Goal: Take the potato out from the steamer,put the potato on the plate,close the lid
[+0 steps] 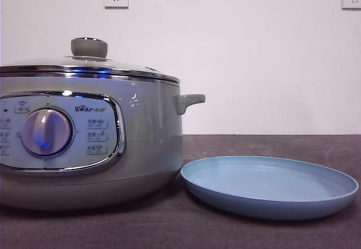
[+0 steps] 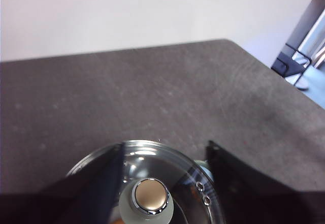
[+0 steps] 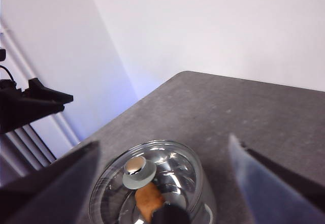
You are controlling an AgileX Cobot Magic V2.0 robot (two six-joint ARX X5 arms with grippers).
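Observation:
My gripper will lift the knob, and the glass lid (image 1: pixel 121 67) should come straight up off the pot, nearly level, because its metal edge (image 1: pixel 141 75) just rests on the steamer's rim.
The pale-green steamer (image 1: pixel 84 142) stands at the left of the front view with the glass lid (image 1: pixel 90 65) shut on it. The light-blue plate (image 1: pixel 271 187) lies bare to its right. Through the lid's glass (image 3: pixel 152 183) the orange-brown potato (image 3: pixel 147 201) shows inside the pot. My left gripper (image 2: pixel 165 145) hangs open high above the lid (image 2: pixel 147 158), its jaws on either side of the knob (image 2: pixel 150 196) and apart from it. My right gripper (image 3: pixel 163 141) is also open, high over the steamer. Neither arm shows in the front view.
The dark table (image 2: pixel 152 92) runs to a white wall behind. The steamer's side handle (image 1: pixel 189 101) points toward the plate. In the right wrist view the other arm (image 3: pixel 30 104) shows as a dark shape off to one side.

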